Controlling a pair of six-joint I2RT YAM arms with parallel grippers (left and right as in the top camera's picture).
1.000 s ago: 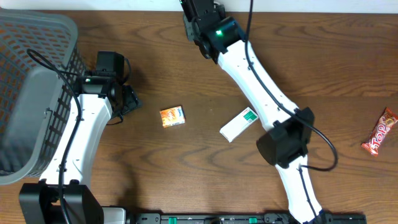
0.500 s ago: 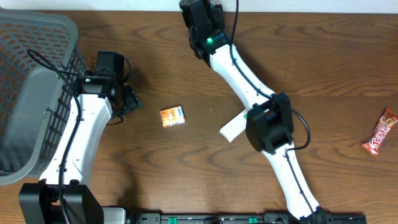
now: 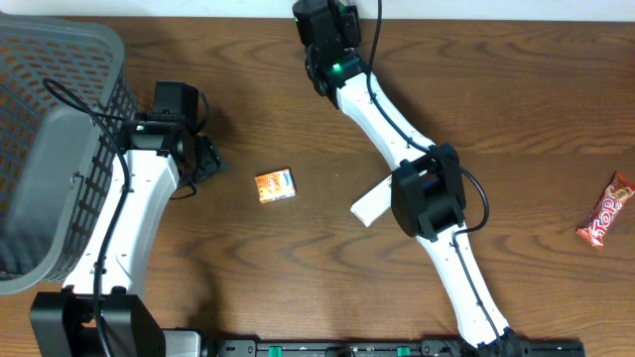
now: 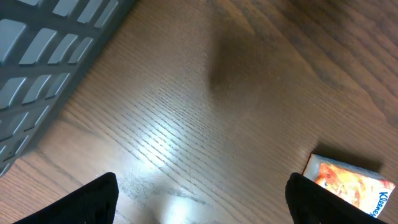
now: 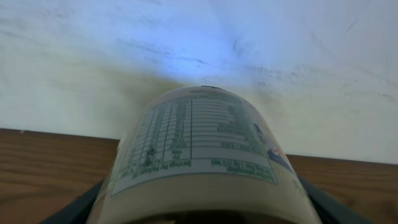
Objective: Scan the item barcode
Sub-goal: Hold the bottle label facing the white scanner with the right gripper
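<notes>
The cream container [image 5: 199, 146] is held by both fingers of my right gripper. The gripper should now carry it until it rests beside the red candy bar, because the wood there [image 3: 596, 159] is clear.
A cream, round container [image 5: 196, 158] with a green-edged nutrition table on its label fills the right wrist view. My right gripper [image 5: 202, 208] is shut on it, one dark finger [image 5: 74, 205] on each side, held toward the white wall past the table's far edge. From overhead that gripper [image 3: 325, 18] sits at the top centre and the container is hidden under it. No barcode shows on the label. Near the basket, my left gripper [image 4: 202, 202] hangs open over bare wood, also seen overhead [image 3: 203, 159]. An orange tissue packet [image 4: 351, 180] lies just to its right.
A grey mesh basket [image 3: 40, 149] stands at the far left. The orange packet [image 3: 275, 185] lies mid-table, a white and green box [image 3: 369, 203] sits partly under my right arm, and a red candy bar [image 3: 605, 210] lies at the far right.
My right arm has folded, its elbow swinging left over the white and green box, while its gripper stayed at the far edge with the container. The left arm has not moved.
</notes>
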